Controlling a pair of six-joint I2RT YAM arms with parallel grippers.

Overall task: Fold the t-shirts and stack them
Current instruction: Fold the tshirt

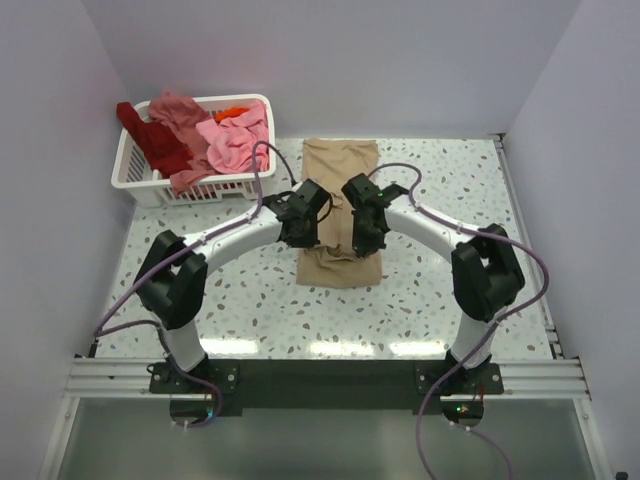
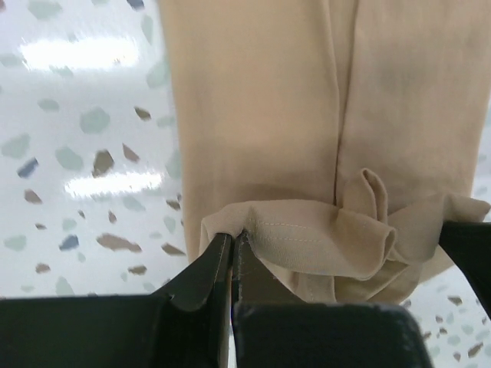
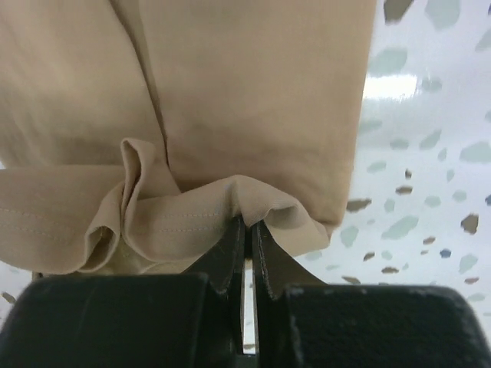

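Observation:
My left gripper should keep moving away from the arms and let go of the hem's corner [image 2: 221, 221] on the flat cloth [image 2: 257, 149], because the corner lines up with the strip's long edge.
A tan t-shirt [image 1: 340, 175] lies as a long narrow strip on the middle of the table, running away from the arms. Both grippers hover over its near half, side by side. My left gripper [image 2: 233, 236] is shut on the stitched hem at the strip's left corner. At the right corner, my right gripper [image 3: 248, 222] is shut on the same hem. Between the two grips the lifted hem [image 2: 337, 230] bunches into a loose ruffle over the flat cloth [image 3: 253, 100]. Pink, salmon, dark red and orange t-shirts [image 1: 205, 135] are piled in the basket.
A white slatted basket [image 1: 140, 180] stands at the back left of the speckled table [image 1: 250, 310]. White walls close in the table on the left, back and right. The arm bases sit on a rail at the near edge.

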